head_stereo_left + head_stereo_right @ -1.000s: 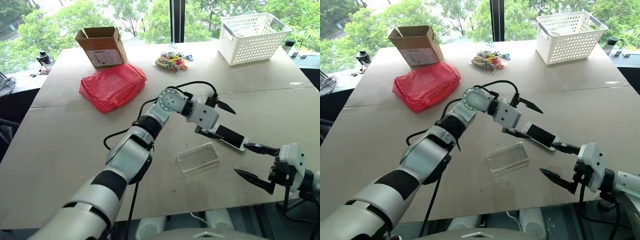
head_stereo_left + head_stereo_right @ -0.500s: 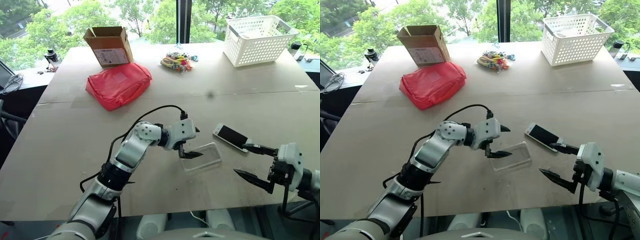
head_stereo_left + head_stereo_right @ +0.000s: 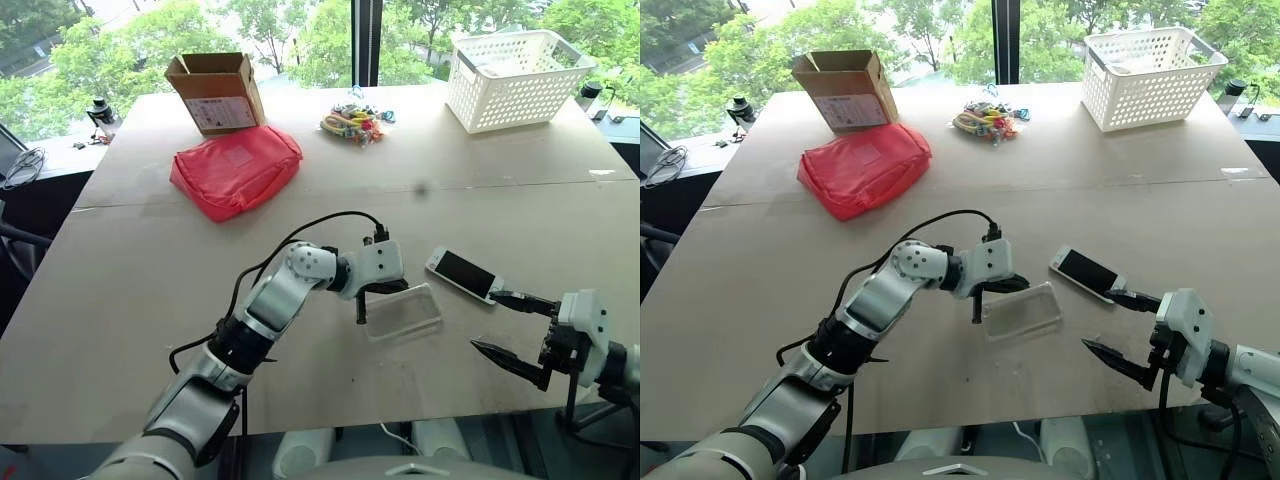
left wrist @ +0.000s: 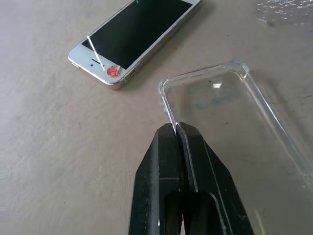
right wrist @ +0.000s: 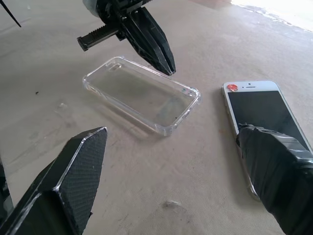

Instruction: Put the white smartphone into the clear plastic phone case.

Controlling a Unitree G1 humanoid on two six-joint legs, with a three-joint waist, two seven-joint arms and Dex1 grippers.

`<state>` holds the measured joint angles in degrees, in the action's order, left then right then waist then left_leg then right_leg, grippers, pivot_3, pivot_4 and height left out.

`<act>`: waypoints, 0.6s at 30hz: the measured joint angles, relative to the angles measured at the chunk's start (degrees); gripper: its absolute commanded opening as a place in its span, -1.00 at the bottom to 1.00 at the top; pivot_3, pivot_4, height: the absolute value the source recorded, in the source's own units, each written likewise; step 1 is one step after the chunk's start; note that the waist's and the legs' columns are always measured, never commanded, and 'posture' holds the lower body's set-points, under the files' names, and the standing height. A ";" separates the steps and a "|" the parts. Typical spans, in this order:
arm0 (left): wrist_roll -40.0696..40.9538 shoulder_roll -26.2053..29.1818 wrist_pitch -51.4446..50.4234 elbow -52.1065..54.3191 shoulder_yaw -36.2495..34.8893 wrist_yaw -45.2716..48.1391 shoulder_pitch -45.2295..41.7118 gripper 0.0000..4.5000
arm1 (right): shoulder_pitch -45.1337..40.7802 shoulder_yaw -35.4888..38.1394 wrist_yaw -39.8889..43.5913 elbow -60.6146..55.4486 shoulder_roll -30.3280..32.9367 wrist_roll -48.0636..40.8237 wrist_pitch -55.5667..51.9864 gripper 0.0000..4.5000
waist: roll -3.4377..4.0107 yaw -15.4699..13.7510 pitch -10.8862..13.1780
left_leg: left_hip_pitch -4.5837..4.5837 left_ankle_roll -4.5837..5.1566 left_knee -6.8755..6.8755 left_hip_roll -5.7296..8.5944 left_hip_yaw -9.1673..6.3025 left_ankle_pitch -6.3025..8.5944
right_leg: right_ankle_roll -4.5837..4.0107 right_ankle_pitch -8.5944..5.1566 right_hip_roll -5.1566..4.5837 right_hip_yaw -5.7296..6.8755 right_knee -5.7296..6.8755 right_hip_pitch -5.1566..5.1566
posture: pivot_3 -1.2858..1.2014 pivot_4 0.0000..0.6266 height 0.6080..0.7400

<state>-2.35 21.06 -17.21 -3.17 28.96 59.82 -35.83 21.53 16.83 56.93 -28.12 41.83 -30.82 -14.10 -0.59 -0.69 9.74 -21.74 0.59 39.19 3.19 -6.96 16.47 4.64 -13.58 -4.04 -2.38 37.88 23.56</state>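
The phone case (image 3: 403, 312) lies at a slant to the table's edge, so the robot's left gripper should turn it square by its far rim (image 3: 418, 287), then move back out of the way for the smartphone.
The white smartphone (image 3: 462, 273) lies screen up on the table, right of centre. Just left of it and nearer me lies the clear plastic phone case (image 3: 405, 312), open side up. My left gripper (image 4: 175, 128) is shut on the case's rim at its far long side, the thin wall pinched between the black fingers (image 4: 161, 161). My right gripper (image 3: 486, 322) stands open near the table's front right. Its far fingertip (image 5: 274, 147) rests over the phone's near end, and nothing is between its fingers.
At the back of the table stand a cardboard box (image 3: 215, 92), a red pouch (image 3: 235, 170), a bundle of colourful small items (image 3: 352, 122) and a white basket (image 3: 515, 65). A black cable (image 3: 310, 225) loops over my left forearm.
My left gripper has come away from the phone, dropped to the case's far long side and shut on its rim. The right gripper has stayed put and open. The camera has shifted slightly.
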 measured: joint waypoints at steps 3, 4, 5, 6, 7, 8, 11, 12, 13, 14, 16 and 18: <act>-1.12 -0.26 7.23 -5.74 1.20 1.46 -3.05 -0.97 | 0.07 0.02 -0.02 0.00 -0.04 0.07 0.46 1.00 | 0.00 0.04 0.00 | -0.01 0.00 0.00 0.01 0.02 0.00 | 0.00 0.00 0.00 -0.01 -0.02 0.01 | 0.03 -0.52 1.00; -1.28 -0.25 7.76 -6.26 1.22 1.56 -3.44 -0.97 | 0.08 0.02 -0.01 0.00 -0.04 0.06 0.52 1.00 | 0.00 0.04 0.00 | -0.01 0.00 0.00 0.01 0.02 0.00 | 0.00 0.00 0.00 -0.01 -0.02 0.01 | 0.03 -0.52 1.00; -1.25 -0.46 7.79 -7.27 1.07 2.17 -4.48 -0.97 | 0.24 0.11 -0.02 0.00 -0.04 0.07 0.61 1.00 | 0.00 0.03 0.00 | -0.02 0.00 0.00 0.01 0.02 0.00 | 0.00 0.00 0.00 0.00 -0.02 0.01 | 0.03 -0.52 1.00; -0.11 -1.02 6.50 -7.47 0.37 3.19 -5.17 -0.97 | 0.51 0.22 -0.05 -0.01 -0.04 0.09 0.67 1.00 | 0.00 0.03 0.00 | -0.02 0.02 0.00 0.01 0.03 0.01 | 0.00 0.00 0.00 0.00 -0.02 0.01 | 0.03 -0.52 1.00; 0.85 -1.37 5.18 -7.15 -0.16 3.81 -5.29 -0.87 | 0.74 0.43 -0.09 -0.03 -0.05 0.10 0.67 1.00 | 0.00 0.05 0.00 | -0.02 0.02 0.00 0.01 0.03 0.01 | 0.00 0.00 0.00 -0.01 -0.02 0.01 | 0.03 -0.52 1.00; 1.56 -1.66 4.19 -6.81 -0.47 3.97 -5.27 -0.74 | 0.92 0.66 -0.14 -0.05 -0.07 0.10 0.68 1.00 | 0.00 0.06 0.00 | -0.03 0.02 0.00 0.01 0.03 0.01 | 0.01 0.00 0.00 -0.01 -0.02 0.02 | 0.03 -0.52 1.00; 2.30 -2.35 1.42 -4.42 -2.12 2.34 -5.21 -0.23 | 2.54 1.96 -0.59 -0.64 -0.29 0.11 0.85 1.00 | -0.01 0.07 0.01 | -0.02 0.01 -0.02 0.00 0.00 0.01 | 0.01 0.00 0.00 0.00 -0.01 0.02 | 0.03 -0.52 1.00; 2.29 -2.35 0.79 -3.75 -2.72 1.56 -5.20 -0.02 | 2.99 2.05 -0.70 -0.73 -0.45 0.12 0.92 1.00 | -0.01 0.11 0.00 | -0.02 0.01 -0.03 -0.01 0.00 0.01 | 0.00 0.00 0.00 0.00 -0.01 0.02 | 0.03 -0.52 1.00; 2.44 -2.33 -1.39 -2.26 -3.75 0.59 -5.07 0.21 | 3.34 2.05 -0.85 -0.75 -0.58 0.12 0.93 1.00 | -0.01 0.19 0.01 | -0.02 0.01 -0.03 -0.01 0.01 0.01 | 0.01 0.00 0.00 -0.01 0.00 0.03 | 0.03 -0.52 1.00; 2.52 -2.23 -2.13 -1.66 -4.01 0.30 -5.06 0.21 | 3.41 2.05 -0.92 -0.75 -0.58 0.13 0.93 1.00 | 0.00 0.21 0.00 | -0.01 0.01 -0.03 -0.01 0.01 0.01 | 0.01 0.00 0.00 -0.01 0.00 0.02 | 0.03 -0.52 1.00; 2.83 -1.23 -6.13 1.80 -4.24 0.38 -4.42 0.21 | 3.18 2.07 -1.02 -0.77 -0.56 0.12 0.95 1.00 | 0.00 0.36 0.00 | -0.01 0.02 -0.03 -0.01 0.03 0.01 | 0.01 0.00 0.00 -0.02 0.00 0.02 | 0.03 -0.52 1.00; 3.17 -0.11 -9.27 4.74 -4.13 0.60 -3.20 0.21 | 3.05 2.10 -1.04 -0.76 -0.56 0.11 0.96 1.00 | 0.00 0.43 0.00 | 0.00 0.01 -0.03 -0.02 0.01 0.01 | 0.01 0.00 0.00 -0.02 0.00 0.02 | 0.03 -0.52 1.00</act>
<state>0.81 20.95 -26.48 1.57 24.83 60.42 -39.03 24.59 18.93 55.89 -28.89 41.28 -30.71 -13.14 -0.59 -0.26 9.73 -21.74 0.60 39.16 3.17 -6.94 16.48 4.65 -13.58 -4.04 -2.40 37.88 23.59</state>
